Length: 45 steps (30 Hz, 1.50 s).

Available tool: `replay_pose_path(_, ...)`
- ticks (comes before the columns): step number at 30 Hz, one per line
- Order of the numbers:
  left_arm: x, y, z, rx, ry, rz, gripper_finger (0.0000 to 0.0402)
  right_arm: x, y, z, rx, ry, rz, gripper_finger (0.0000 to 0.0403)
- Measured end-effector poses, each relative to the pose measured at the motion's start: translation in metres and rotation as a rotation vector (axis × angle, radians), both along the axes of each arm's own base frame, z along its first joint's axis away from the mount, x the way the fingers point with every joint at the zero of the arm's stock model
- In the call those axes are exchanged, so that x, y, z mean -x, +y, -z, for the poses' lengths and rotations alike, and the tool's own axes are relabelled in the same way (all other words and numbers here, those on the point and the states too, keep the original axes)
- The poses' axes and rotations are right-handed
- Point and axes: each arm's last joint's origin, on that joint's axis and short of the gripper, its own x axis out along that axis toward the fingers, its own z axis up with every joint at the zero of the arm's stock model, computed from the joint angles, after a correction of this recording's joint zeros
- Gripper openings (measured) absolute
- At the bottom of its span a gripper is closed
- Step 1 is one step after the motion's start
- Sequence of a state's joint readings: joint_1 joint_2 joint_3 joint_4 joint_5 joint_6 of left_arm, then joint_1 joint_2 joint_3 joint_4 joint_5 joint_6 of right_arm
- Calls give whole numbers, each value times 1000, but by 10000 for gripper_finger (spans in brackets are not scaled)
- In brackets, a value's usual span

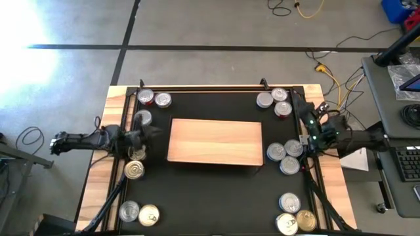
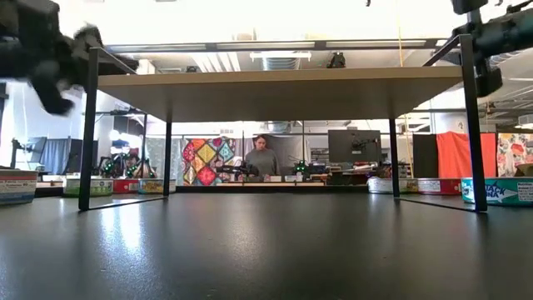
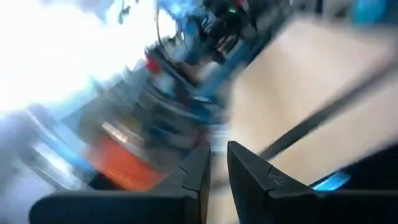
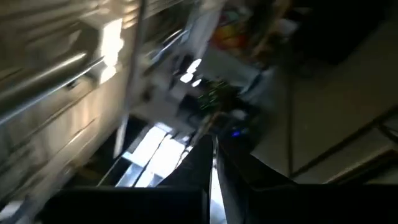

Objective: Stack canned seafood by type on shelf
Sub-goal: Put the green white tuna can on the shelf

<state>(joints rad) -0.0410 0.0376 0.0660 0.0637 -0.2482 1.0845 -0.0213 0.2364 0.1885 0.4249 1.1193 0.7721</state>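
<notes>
Next, my right gripper moves the inner far tin (image 1: 264,99) onto the open mat (image 1: 233,103) beyond the shelf first, because the tin is tight up against its neighbours by my right gripper.
The shelf (image 1: 215,141) is a pale wood board on thin black legs, standing mid-mat; in the low view the shelf (image 2: 279,92) stands well above the mat. The canned seafood sits on the mat in groups: far left (image 1: 154,99), near left (image 1: 134,170), far right (image 1: 274,100), right of the shelf (image 1: 286,156), near right (image 1: 294,215). My left gripper (image 1: 149,133) hovers off the shelf's left end, shut to a narrow slit (image 3: 217,171) with nothing in it. My right gripper (image 1: 308,128) is raised at the mat's right side, shut (image 4: 213,162) and empty.
A black mat (image 1: 216,196) covers the table inside a wooden rim (image 1: 98,183). Under the shelf the mat is bare (image 2: 266,242). Tins line the mat's sides (image 2: 17,185) (image 2: 500,190). A person (image 2: 265,158) sits in the room beyond the table.
</notes>
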Motion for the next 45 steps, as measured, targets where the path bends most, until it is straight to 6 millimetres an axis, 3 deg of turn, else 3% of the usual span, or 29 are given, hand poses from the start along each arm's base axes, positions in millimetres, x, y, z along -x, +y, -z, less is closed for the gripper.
replay_pose_path(2, 2, 1, -10, -377, 56, -66, 39, -10, -1, -8, -15, 14, 6, 13)
replay_pose_path(4, 4, 1, -19, -713, 105, -106, 39, -24, -2, -16, 8, 135, -7, 13)
replay_pose_path(6, 6, 0, -28, -1007, 146, -133, 39, -58, -4, -17, 11, 336, -28, 13)
replay_pose_path(9, 9, 0, -41, -1300, 183, -188, 39, -90, -8, -28, -72, 470, -66, 13)
replay_pose_path(11, 12, 0, -50, -1370, 182, -214, 39, -105, -16, -30, -192, 601, -102, 13)
replay_pose_path(15, 17, 1, -68, -1318, 132, -239, 39, -121, -37, -26, -564, 877, -117, 13)
replay_pose_path(18, 22, 1, -81, -1229, 83, -243, 39, -133, -50, -32, -698, 1007, -115, 13)
replay_pose_path(21, 28, 1, -94, -1131, 26, -246, 39, -153, -56, -38, -662, 1125, -164, 13)
replay_pose_path(29, 48, 2, -135, -886, -142, -249, 39, -183, -83, -68, -498, 1164, -210, 13)
replay_pose_path(35, 70, 3, -164, -806, -260, -276, 39, -179, -90, -91, -424, 1165, -196, 13)
replay_pose_path(45, 113, 4, -209, -790, -433, -333, 39, -162, -75, -115, -345, 1128, -228, 13)
